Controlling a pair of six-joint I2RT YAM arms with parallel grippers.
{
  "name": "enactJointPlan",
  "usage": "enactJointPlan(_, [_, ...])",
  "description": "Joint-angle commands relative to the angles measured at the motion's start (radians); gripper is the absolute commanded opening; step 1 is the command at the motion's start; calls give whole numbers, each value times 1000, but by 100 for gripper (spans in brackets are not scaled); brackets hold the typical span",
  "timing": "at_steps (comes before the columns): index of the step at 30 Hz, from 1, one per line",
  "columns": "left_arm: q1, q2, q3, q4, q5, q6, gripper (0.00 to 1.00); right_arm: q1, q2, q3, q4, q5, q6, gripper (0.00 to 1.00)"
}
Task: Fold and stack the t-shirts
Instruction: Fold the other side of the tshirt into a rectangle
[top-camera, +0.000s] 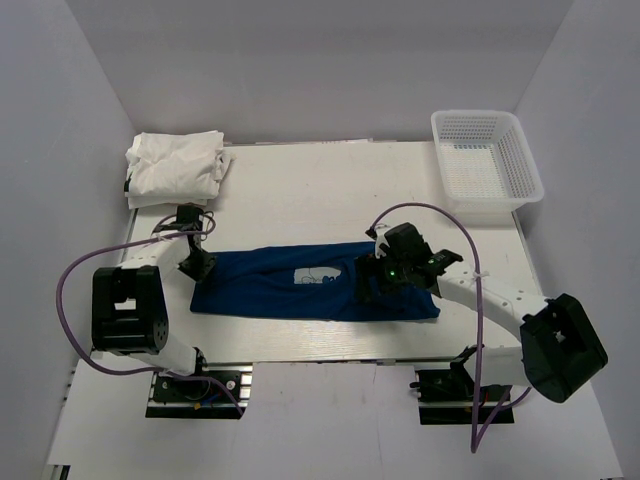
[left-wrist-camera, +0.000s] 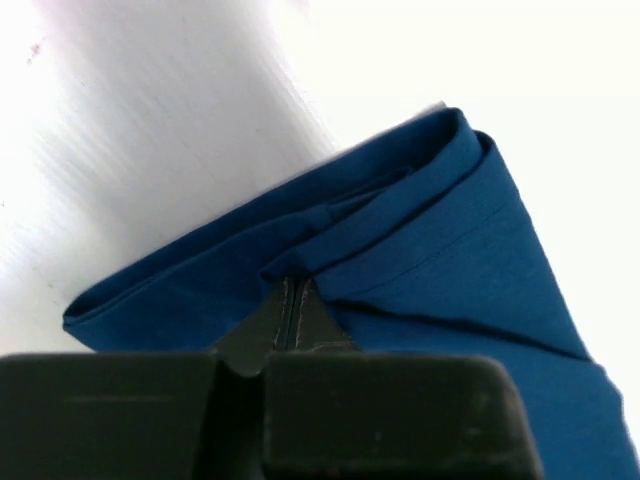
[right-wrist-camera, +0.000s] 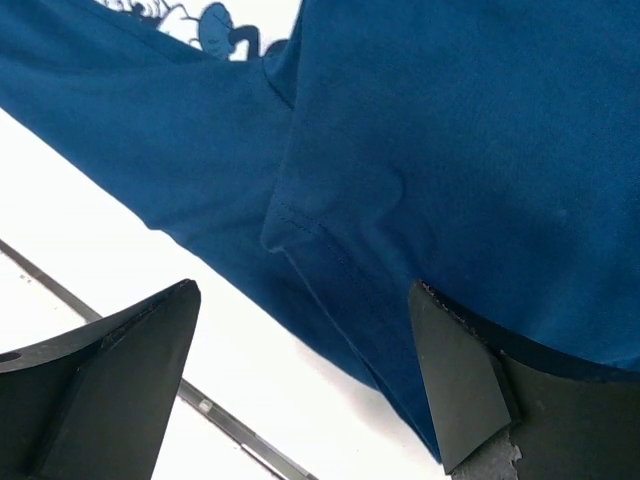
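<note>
The navy t-shirt's long strip (top-camera: 278, 284) is lying crosswise. My right gripper should swing the strip's end to the far side while my left gripper brings the other end near.
The dark navy t-shirt (top-camera: 300, 285) lies folded into a long strip across the middle of the table, its small white chest print (top-camera: 315, 277) facing up. My left gripper (top-camera: 197, 267) is at the strip's left end. In the left wrist view it (left-wrist-camera: 285, 302) is shut, its tips pinching a layered fold of the navy cloth (left-wrist-camera: 420, 230). My right gripper (top-camera: 382, 280) hovers over the strip's right part. In the right wrist view it (right-wrist-camera: 300, 370) is wide open over the shirt's edge (right-wrist-camera: 430, 150), holding nothing. A stack of white folded t-shirts (top-camera: 175, 168) sits at the far left corner.
A white plastic mesh basket (top-camera: 487, 160) stands at the far right corner. The table's near edge with a metal rail (right-wrist-camera: 230, 430) runs just below the shirt. Purple cables loop beside both arms.
</note>
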Motion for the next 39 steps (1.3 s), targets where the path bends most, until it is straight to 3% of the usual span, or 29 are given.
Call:
enactJointPlan(1, [5, -6, 35, 25, 25, 4, 0, -1, 28, -28, 23, 6, -8, 90])
enactJointPlan(14, [5, -52, 291, -17, -112, 81, 0, -1, 213, -80, 71, 135, 75, 90])
enactJointPlan(21, [5, -43, 325, 45, -142, 117, 0, -2, 262, -90, 74, 141, 104, 90])
enactJointPlan(27, [5, -81, 215, 54, -267, 51, 0, -4, 307, -90, 68, 132, 136, 90])
enactJointPlan(33, [5, -158, -53, 163, -261, 0, 0, -10, 330, -79, 60, 121, 139, 90])
enactJointPlan(38, [5, -129, -46, 145, -252, 0, 20, -7, 327, -74, 75, 98, 119, 90])
enactJointPlan(39, [14, -120, -19, 126, -263, 0, 35, -8, 325, -76, 77, 92, 116, 90])
